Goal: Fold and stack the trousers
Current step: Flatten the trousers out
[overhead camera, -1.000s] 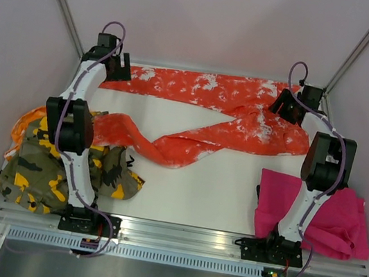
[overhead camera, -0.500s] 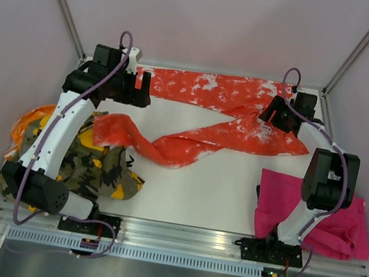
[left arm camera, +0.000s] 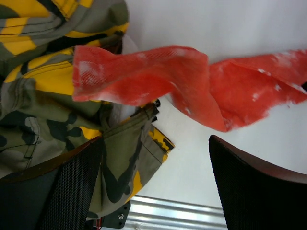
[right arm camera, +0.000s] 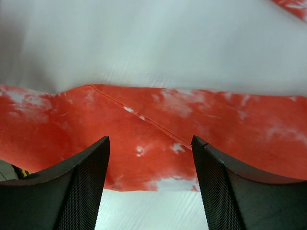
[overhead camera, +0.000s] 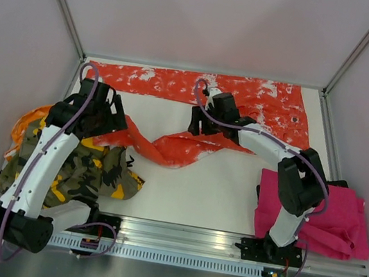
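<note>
I expect the twisted leg (overhead camera: 177, 152), with the seam (right arm camera: 146, 119) slanting across it, to open up partly but stay sharply bent when I pull its middle forward.
The orange-red trousers with white splatter (overhead camera: 179, 85) lie along the back of the white table (overhead camera: 219, 186). One leg lies straight at the back. The other leg (overhead camera: 176, 148) twists toward the left. My left gripper (overhead camera: 107, 119) is open and empty above that leg's end (left arm camera: 139, 84) and the camouflage trousers (left arm camera: 43, 100). My right gripper (overhead camera: 198, 121) is open and empty just over the middle of the twisted leg (right arm camera: 158, 129). The left gripper (left arm camera: 153, 191) and the right gripper (right arm camera: 151, 191) both show their jaws wide apart.
The camouflage trousers (overhead camera: 74, 170) lie crumpled at the table's left edge, over some orange cloth (overhead camera: 30, 117). The magenta pink trousers (overhead camera: 333, 218) lie bunched at the right edge. A metal rail (overhead camera: 176, 232) runs along the front. Walls close in the back and sides.
My left gripper has swung from the back left corner to above the twisted leg's end. My right gripper has moved from the back right to the table's middle. The waist now lies flat at back right.
</note>
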`<state>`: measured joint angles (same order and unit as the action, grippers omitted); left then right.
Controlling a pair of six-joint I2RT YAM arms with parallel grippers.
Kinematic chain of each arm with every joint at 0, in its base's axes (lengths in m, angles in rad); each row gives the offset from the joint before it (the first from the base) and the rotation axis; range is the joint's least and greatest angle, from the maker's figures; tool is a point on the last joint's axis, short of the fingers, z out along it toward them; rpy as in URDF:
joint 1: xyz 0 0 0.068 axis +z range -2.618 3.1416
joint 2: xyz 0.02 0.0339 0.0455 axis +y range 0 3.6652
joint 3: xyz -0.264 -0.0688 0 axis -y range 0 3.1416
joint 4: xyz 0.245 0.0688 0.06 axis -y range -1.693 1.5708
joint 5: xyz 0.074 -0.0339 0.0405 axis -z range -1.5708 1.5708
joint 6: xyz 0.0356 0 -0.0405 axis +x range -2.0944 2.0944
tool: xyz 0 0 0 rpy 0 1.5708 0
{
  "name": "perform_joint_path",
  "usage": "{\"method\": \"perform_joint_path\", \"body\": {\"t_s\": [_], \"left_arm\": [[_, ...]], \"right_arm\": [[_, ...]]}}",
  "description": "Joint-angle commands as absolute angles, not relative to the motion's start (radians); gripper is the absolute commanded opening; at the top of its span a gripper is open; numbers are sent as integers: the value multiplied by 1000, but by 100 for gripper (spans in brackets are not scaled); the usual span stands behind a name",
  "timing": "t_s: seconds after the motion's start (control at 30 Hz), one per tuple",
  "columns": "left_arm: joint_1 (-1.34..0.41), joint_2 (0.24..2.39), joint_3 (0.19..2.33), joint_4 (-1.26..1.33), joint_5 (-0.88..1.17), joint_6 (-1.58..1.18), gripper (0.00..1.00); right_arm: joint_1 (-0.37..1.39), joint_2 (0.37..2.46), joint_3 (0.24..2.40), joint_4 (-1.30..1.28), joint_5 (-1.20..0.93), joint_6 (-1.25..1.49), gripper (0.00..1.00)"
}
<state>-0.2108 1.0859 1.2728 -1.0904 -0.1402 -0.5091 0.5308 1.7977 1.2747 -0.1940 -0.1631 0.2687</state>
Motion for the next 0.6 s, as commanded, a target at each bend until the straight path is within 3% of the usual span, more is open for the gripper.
{"method": "perform_joint_path", "body": {"t_s": [0.0,0.33,0.57], "left_arm": [[-210,1134,1243,-1051,-333,-666,95],[-201,1219,1235,-902,-404,-742,95],[-198,1239,1273,-899,-383,-732,95]], "right_arm": [[557,1858,1331,-172,-57,227,75],[650,1977,1368,-155,20,-225,68],[663,2005,1378,-144,-40,-291,69]]}}
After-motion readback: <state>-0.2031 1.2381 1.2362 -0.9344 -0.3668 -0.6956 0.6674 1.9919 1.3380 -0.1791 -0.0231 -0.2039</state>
